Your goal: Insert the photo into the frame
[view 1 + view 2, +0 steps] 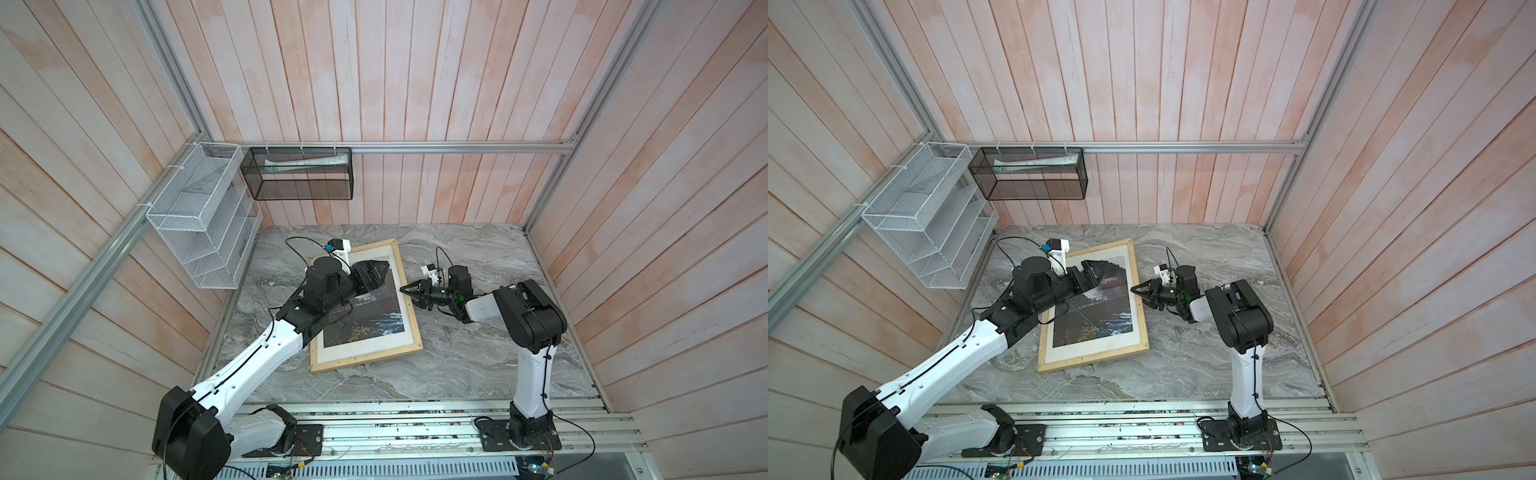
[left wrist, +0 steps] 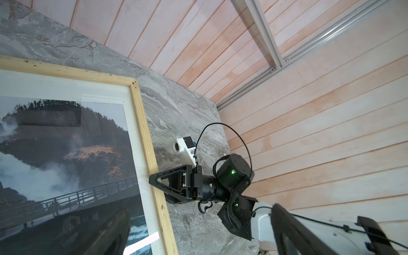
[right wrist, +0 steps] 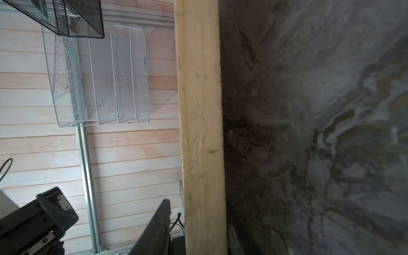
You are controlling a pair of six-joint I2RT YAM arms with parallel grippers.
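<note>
I should move my left gripper back off the photo while my right gripper pulls the frame (image 1: 366, 360) straighter by its rail (image 1: 411, 312), because the frame lies crooked under my left gripper.
The frame (image 1: 365, 361) (image 1: 1092, 359) of pale wood lies flat on the marble table. Inside it sits the photo (image 1: 374, 316) (image 2: 66, 154) of a waterfall, hills and a bridge, bordered by a white mat (image 1: 357, 347). My left gripper (image 1: 384, 274) (image 1: 1096, 272) (image 2: 198, 212) hovers wide open over the photo's far half and holds nothing. My right gripper (image 1: 409, 297) (image 1: 1139, 296) is turned on its side at the frame's right rail (image 3: 201, 110). Its jaws straddle that rail. A gap shows between the upper finger (image 3: 159, 220) and the wood.
A white mesh rack (image 1: 203, 216) hangs on the left wall. A black mesh basket (image 1: 299, 174) holding papers hangs on the back wall. Grey marble table (image 1: 457, 353) stretches right of and in front of the frame. The photo's glossy surface mirrors the basket.
</note>
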